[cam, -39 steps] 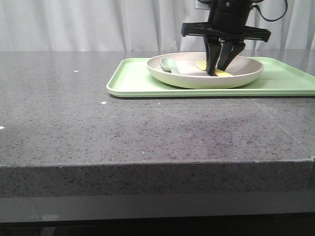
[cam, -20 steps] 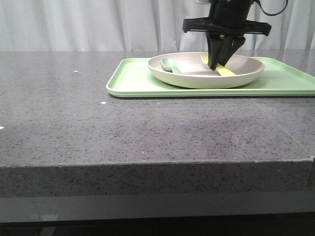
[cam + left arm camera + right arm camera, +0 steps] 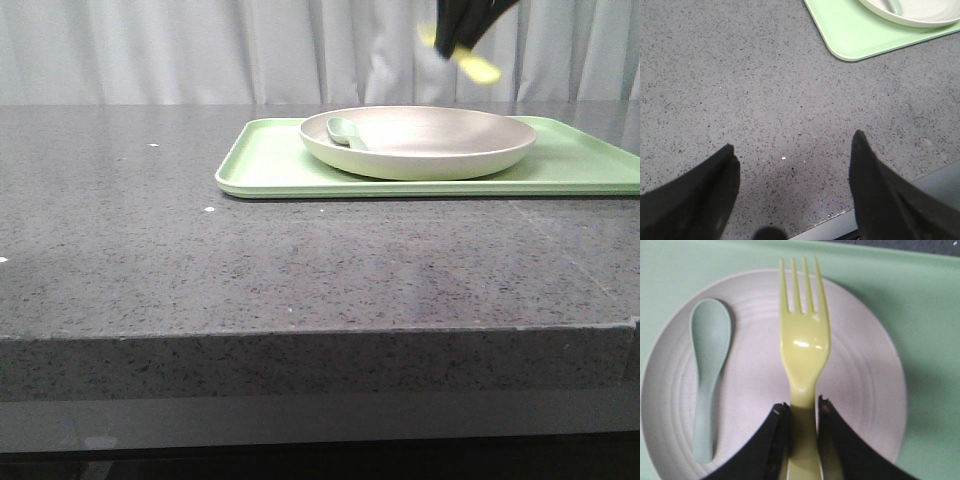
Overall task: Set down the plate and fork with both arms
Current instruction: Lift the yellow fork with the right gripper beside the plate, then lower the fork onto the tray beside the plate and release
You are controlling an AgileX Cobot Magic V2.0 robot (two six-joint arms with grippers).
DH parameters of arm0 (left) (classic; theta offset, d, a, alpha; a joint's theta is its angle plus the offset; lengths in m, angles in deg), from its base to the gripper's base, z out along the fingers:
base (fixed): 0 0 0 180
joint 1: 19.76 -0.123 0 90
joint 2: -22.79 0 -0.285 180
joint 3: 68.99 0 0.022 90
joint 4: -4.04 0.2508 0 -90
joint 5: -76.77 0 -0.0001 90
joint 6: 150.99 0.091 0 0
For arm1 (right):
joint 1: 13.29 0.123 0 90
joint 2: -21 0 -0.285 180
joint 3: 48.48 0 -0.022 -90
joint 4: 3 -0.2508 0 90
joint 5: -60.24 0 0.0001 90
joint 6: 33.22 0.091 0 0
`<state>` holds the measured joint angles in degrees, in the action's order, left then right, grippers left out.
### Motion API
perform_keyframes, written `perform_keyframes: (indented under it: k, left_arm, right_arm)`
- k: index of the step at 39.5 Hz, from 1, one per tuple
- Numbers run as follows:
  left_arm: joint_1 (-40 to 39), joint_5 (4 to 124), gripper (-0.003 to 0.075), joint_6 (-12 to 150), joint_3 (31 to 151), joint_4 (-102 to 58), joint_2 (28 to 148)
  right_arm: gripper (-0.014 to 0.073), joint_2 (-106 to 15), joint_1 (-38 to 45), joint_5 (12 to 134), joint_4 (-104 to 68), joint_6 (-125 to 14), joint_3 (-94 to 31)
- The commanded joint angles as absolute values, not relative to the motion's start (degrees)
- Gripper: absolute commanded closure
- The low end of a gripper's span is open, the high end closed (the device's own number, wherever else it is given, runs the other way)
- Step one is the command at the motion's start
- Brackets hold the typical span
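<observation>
The pale yellow fork (image 3: 477, 67) is hanging over the off-white plate, so next my right gripper takes the fork past the plate's rim and sets it down on the tray's loose end (image 3: 590, 165).
The off-white plate (image 3: 430, 145) rests on the light green tray (image 3: 570, 165) at the far right of the table. High above it my right gripper (image 3: 462, 40) is shut on the handle of the pale yellow fork (image 3: 478, 68), which hangs clear of the plate. In the right wrist view that gripper (image 3: 802, 407) pinches the fork (image 3: 804, 347) at its neck, tines pointing away, over the plate (image 3: 860, 385). My left gripper (image 3: 792, 152) stands open above bare stone near the table's front edge, holding nothing; the plate's rim (image 3: 920, 21) shows at a corner of that view.
A grey-green spoon (image 3: 345, 131) lies in the plate's left part, also visible as the spoon (image 3: 710, 360) in the right wrist view. The tray's near corner (image 3: 850, 47) lies beyond my left gripper. The table's front edge (image 3: 320, 335) runs across the front view.
My right gripper shut on the fork in the plate and has lifted it well above the plate, nearly out of the front view's top. The plate and spoon stayed put.
</observation>
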<state>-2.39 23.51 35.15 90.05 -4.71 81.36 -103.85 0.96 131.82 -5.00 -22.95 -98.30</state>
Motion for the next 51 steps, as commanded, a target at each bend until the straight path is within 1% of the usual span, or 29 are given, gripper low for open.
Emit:
perform_keyframes:
  k: [1,11,25,33,43,47,51]
  left_arm:
    - [-2.54,27.13,0.0257,35.27,91.59,-5.15,80.72]
    - [-2.54,27.13,0.0257,35.27,91.59,-5.15,80.72]
    - [-2.54,27.13,0.0257,35.27,91.59,-5.15,80.72]
    - [-2.54,27.13,0.0257,35.27,91.59,-5.15,80.72]
    - [-2.54,27.13,0.0257,35.27,91.59,-5.15,80.72]
    - [-2.54,27.13,0.0257,35.27,91.59,-5.15,80.72]
    - [-2.54,27.13,0.0257,35.27,91.59,-5.15,80.72]
  right_arm:
    - [0.0433,-97.21,-1.14,136.82,-4.61,-24.11,-100.13]
    - [0.0433,-93.98,-6.77,136.87,-4.67,-24.11,-97.81]
    - [0.0433,-97.22,-11.06,136.57,-4.86,-25.89,-85.74]
    - [0.0433,-101.3,-12.89,136.48,-7.27,-26.38,-85.11]
    - [0.0428,-103.93,-12.99,135.36,-8.5,-27.73,-85.11]
    - [0.0398,-104.43,-12.99,135.31,-8.5,-27.73,-85.11]
    - [0.0315,-104.48,-12.99,135.3,-8.5,-27.73,-85.11]
